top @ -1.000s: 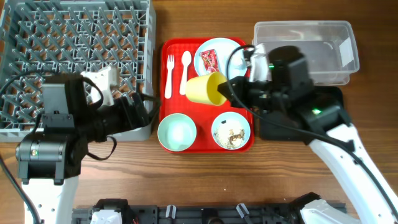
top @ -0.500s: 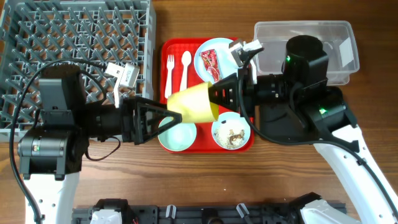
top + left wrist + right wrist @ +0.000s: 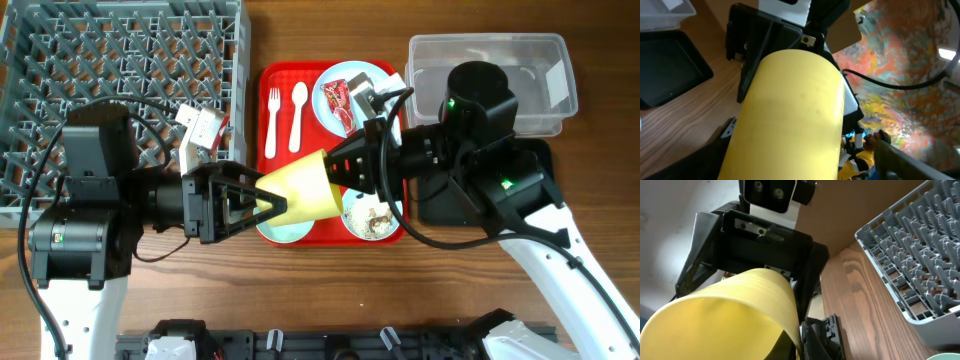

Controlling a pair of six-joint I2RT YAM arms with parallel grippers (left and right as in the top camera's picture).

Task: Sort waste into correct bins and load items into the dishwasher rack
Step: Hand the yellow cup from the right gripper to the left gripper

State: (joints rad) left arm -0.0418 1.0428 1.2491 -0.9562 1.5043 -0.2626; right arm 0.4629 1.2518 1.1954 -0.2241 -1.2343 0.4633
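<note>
My right gripper is holding the yellow cup's rim (image 3: 328, 180), but the rack is on my left gripper's side, so next I pass the cup over by its bottom end (image 3: 268, 198).
The yellow cup (image 3: 305, 185) lies on its side in the air above the red tray's (image 3: 264, 110) front half. My right gripper (image 3: 340, 172) is shut on its rim, one finger inside. My left gripper (image 3: 272, 197) is open, with its fingers either side of the cup's narrow bottom end. The cup (image 3: 790, 110) fills the left wrist view. Under it sit the pale green bowl (image 3: 285, 232) and a bowl of food scraps (image 3: 375, 215), both partly hidden. The pale blue plate (image 3: 362, 78) carries the red-and-white wrapper (image 3: 337, 97). The white fork (image 3: 271, 115) and spoon (image 3: 298, 110) lie on the tray.
The grey dishwasher rack (image 3: 120, 60) fills the back left, and its corner shows in the right wrist view (image 3: 920, 250). The clear tub (image 3: 500, 70) stands at the back right. The black tray (image 3: 440, 205) in front of it is mostly under my right arm.
My right gripper carried the cup leftward and toward the tray's front. My left arm swung right from the rack's edge, and its fingers now flank the cup's bottom.
</note>
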